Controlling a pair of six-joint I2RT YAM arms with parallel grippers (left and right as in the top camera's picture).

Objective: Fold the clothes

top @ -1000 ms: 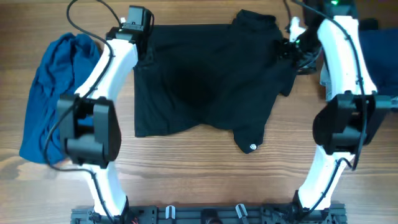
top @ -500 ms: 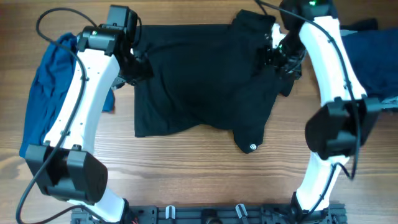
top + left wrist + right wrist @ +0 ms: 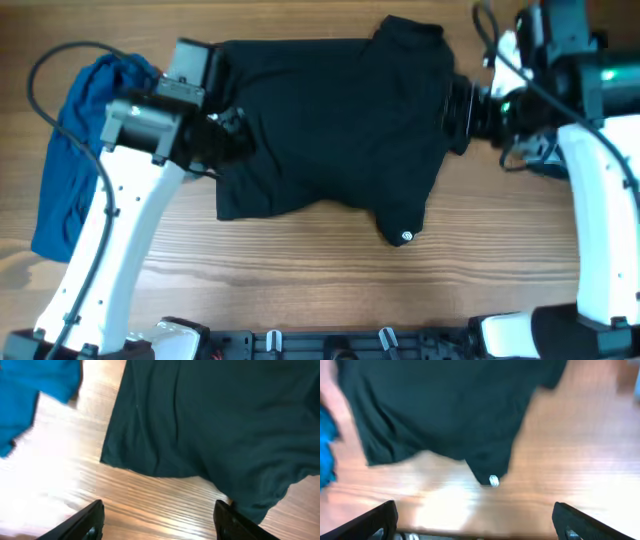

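Note:
The T-shirt's logo corner point(image 3: 402, 223) sticks out crooked from its wavy front edge. I should pull the corner point(image 3: 226, 211) beside the blue garment tight with my left gripper and hold it.
The clothes, a black T-shirt point(image 3: 330, 120), lie spread on the wooden table, with a folded corner pointing to the front that carries a small white round logo point(image 3: 406, 237). My left gripper point(image 3: 232, 140) hovers at the shirt's left edge. In the left wrist view it point(image 3: 159, 522) is open over bare wood, with the T-shirt point(image 3: 220, 425) ahead of it. My right gripper point(image 3: 458, 112) hangs at the shirt's right edge. It point(image 3: 480, 522) is wide open and holds nothing, and the T-shirt point(image 3: 450, 405) and its logo point(image 3: 493, 480) lie beyond it.
A bright blue garment point(image 3: 75, 150) lies crumpled at the table's left side, close to my left arm, and also shows in the left wrist view point(image 3: 30, 395). A dark navy garment point(image 3: 615, 85) lies at the far right behind my right arm.
Both arms have swung. The left gripper slid toward the front along the shirt's left edge. The right gripper pulled back off the shirt to its right edge and opened wider. The shirt has not moved.

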